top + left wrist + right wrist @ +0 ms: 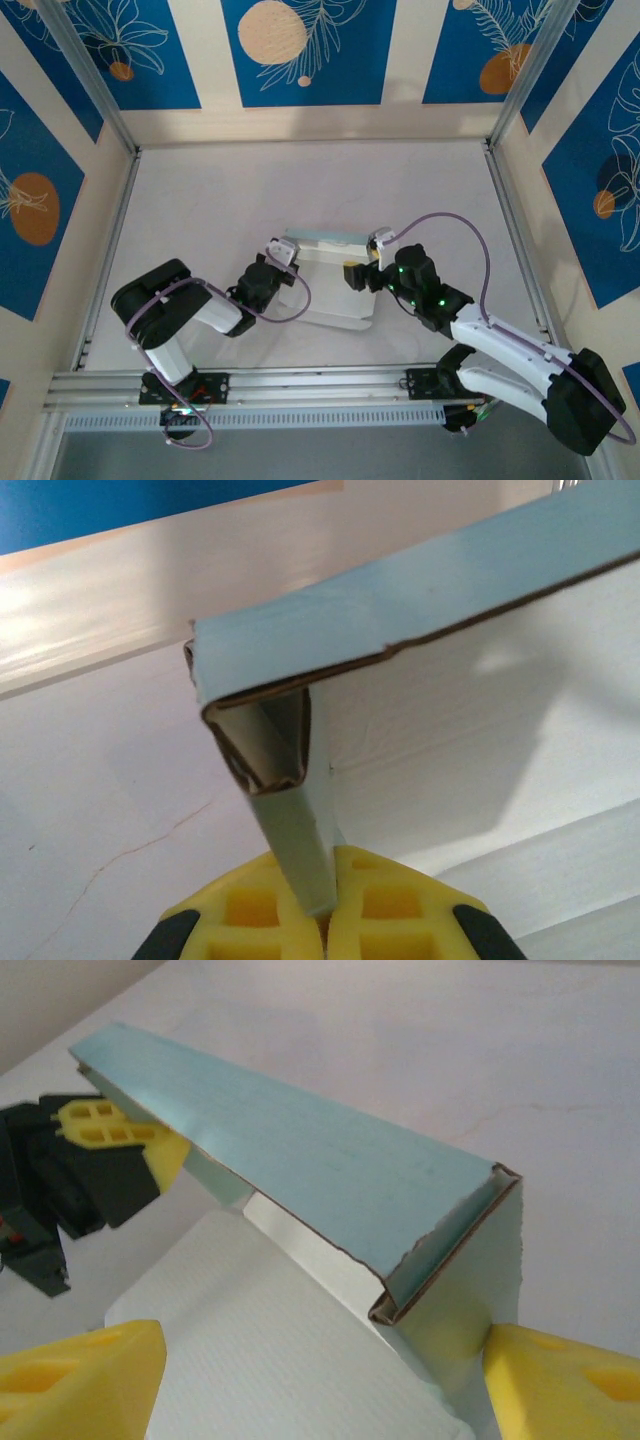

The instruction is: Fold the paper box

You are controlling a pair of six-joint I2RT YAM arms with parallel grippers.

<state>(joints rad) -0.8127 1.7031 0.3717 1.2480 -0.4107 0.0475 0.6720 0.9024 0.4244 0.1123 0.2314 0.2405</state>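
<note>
The white panel point(265, 1335) joins the mint-green side of the box along a straight crease point(325, 1278), so the white panel will swing around with the green side when the robot turns it.
The paper box point(335, 298) lies half folded in the middle of the table, with a white panel flat and a mint-green wall point(325, 239) raised along its far side. My left gripper point(284, 252) is shut on the wall's left end flap; in the left wrist view the yellow pads point(370, 905) pinch that green flap point(300, 830). My right gripper point(362, 270) is at the wall's right end, open. Its fingers point(560, 1380) stand wide apart over the white panel point(270, 1340), the right one against the end flap point(470, 1290).
Metal rails point(300, 385) run along the table's near edge by both arm bases, and more rails frame the left and right sides. Blue patterned panels wall in the table. Bare white table surface point(220, 200) stretches behind the box.
</note>
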